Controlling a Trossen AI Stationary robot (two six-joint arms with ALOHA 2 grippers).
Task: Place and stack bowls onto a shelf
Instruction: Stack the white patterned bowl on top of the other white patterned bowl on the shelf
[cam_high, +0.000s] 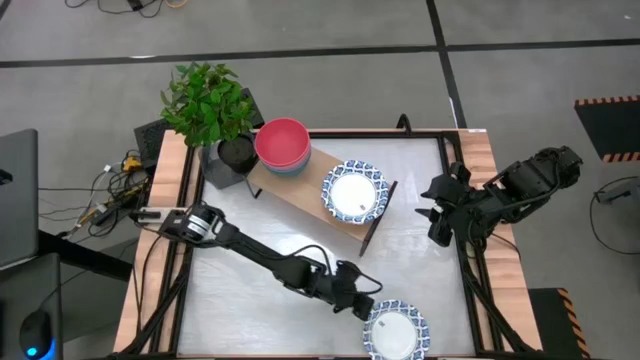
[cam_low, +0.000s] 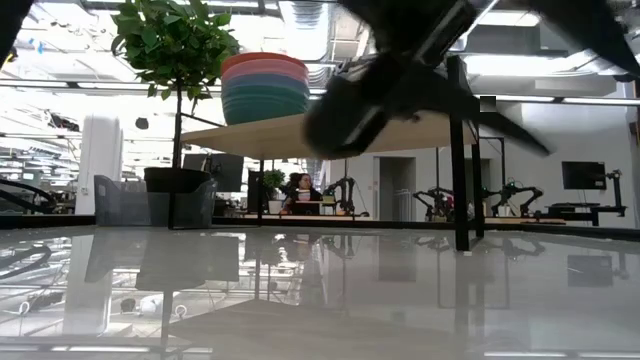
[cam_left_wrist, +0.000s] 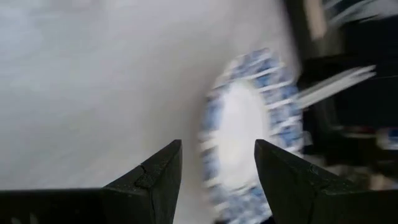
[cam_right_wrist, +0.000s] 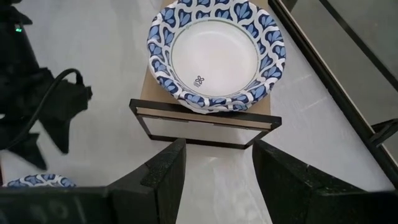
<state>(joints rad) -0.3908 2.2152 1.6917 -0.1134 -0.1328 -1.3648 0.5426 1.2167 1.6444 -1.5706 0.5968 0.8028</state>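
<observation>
My left gripper still needs to grasp and lift the near patterned bowl (cam_high: 397, 331), and I expect that bowl to nest inside the patterned bowl on the shelf (cam_high: 355, 191), which has a matching wide, open rim.
The wooden shelf (cam_high: 300, 190) lies slantwise across the far half of the table. A stack of plain bowls (cam_high: 283, 145), red on top, stands on its far-left end, also visible in the low view (cam_low: 265, 88). A white bowl with a blue patterned rim (cam_high: 354, 192) sits near the shelf's right end, and shows in the right wrist view (cam_right_wrist: 214, 56). Another patterned bowl (cam_high: 396, 332) rests on the table at the near edge. My left gripper (cam_high: 366, 305) is open just beside this bowl (cam_left_wrist: 249, 124), which lies ahead of its fingers. My right gripper (cam_high: 436, 215) is open, waiting right of the shelf.
A potted plant (cam_high: 212, 110) in a black pot stands at the table's far-left corner, next to the bowl stack. The shelf's dark end support (cam_right_wrist: 205, 124) faces my right gripper. The left arm (cam_high: 250, 255) stretches across the table's middle. Cables lie beyond the left edge.
</observation>
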